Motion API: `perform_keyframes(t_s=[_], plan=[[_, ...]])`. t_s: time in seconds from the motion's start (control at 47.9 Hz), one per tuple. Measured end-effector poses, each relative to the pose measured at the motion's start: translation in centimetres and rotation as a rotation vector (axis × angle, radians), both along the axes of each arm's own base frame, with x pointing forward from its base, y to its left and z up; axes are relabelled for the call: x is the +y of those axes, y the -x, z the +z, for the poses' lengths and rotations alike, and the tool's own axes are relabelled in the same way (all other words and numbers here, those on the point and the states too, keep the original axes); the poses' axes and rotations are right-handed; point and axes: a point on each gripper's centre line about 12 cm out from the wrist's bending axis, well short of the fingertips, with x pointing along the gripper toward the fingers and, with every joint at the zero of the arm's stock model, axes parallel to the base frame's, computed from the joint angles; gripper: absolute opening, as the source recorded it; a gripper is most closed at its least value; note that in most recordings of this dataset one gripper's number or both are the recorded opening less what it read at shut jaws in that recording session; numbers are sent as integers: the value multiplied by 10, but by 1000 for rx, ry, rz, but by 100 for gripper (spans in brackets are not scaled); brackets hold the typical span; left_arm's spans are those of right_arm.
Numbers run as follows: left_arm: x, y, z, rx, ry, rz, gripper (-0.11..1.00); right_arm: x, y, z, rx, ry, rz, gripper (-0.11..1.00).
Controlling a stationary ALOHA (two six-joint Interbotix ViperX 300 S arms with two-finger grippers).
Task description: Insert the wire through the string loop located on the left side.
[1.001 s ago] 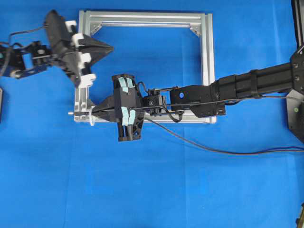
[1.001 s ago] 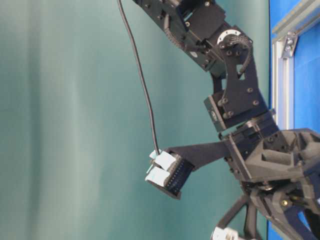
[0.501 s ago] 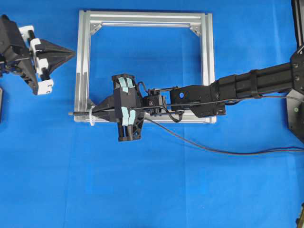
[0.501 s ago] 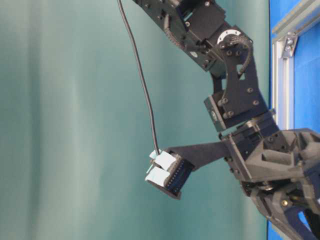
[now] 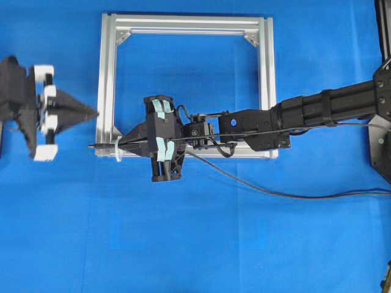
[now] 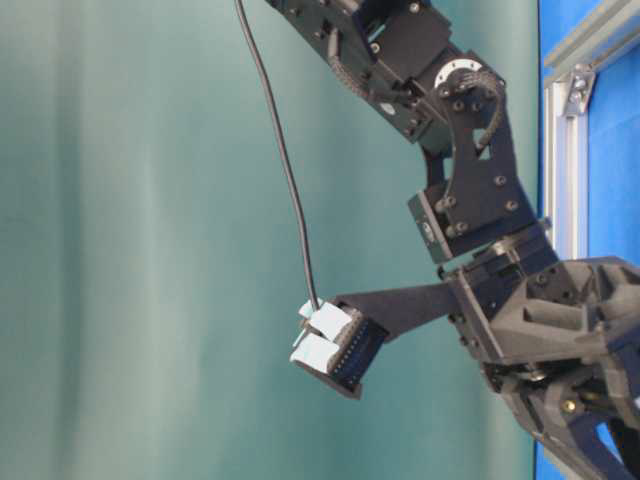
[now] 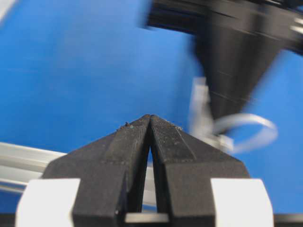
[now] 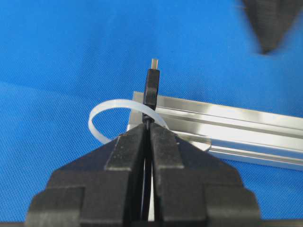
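I should take the plug (image 5: 102,146) with my left gripper and pull the wire through, because the plug sticks out through the string loop (image 5: 118,148) while my right gripper's fingers touch the loop.
My right gripper (image 5: 122,144) (image 8: 147,126) is shut on the wire (image 5: 256,183), just behind its plug (image 8: 151,85). The plug's metal tip (image 5: 91,146) pokes out to the left of the frame's lower-left corner. The string loop (image 5: 117,149) (image 8: 102,118) is a whitish ring tied at that corner. Its band crosses the wire right at my fingertips, with the plug beyond it. My left gripper (image 5: 95,113) (image 7: 150,117) is shut and empty, outside the frame's left rail, pointing right. The blurred loop (image 7: 251,132) shows ahead of it to the right.
The silver aluminium frame (image 5: 107,73) (image 8: 236,123) lies flat on the blue cloth. The wire trails from my right gripper over the frame's bottom rail to the right edge. In the table-level view the wrist camera's cable (image 6: 285,170) hangs beside the right arm.
My left gripper has left the frame's upper-left corner, moving left outside the frame and then down, and now points at the left rail. The right arm and wire have not moved.
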Motion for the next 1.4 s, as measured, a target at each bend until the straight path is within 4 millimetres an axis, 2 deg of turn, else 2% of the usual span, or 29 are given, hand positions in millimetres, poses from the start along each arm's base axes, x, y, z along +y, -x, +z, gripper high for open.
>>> perform_keyframes(t_s=[0.167, 0.584, 0.626, 0.688, 0.855, 0.939, 0.98, 1.168, 1.398], plan=[[-21, 4, 3, -15, 5, -93, 0, 1, 0, 0, 0, -1, 1, 0], [-22, 5, 2, -11, 5, -101, 1, 1, 0, 0, -1, -2, 1, 0], [-22, 5, 2, -9, 4, -102, 7, 1, 0, 0, -1, -2, 1, 0], [-22, 5, 1, -6, 5, -102, 20, 1, 0, 0, 0, -3, 0, 0], [-22, 5, 2, -8, 5, -102, 71, 1, 0, 0, -1, -2, 1, 0], [-22, 5, 1, -5, 4, -102, 89, 1, 0, 0, -1, -2, 1, 0], [-22, 5, 1, -2, 4, -103, 91, 1, 0, 0, -1, -2, 1, 0], [-22, 4, -2, 14, 7, -102, 88, 1, 0, 0, 0, -1, 1, 0], [-23, -6, -25, 127, 10, -98, 87, 1, 0, 1, -3, -2, 1, 0]])
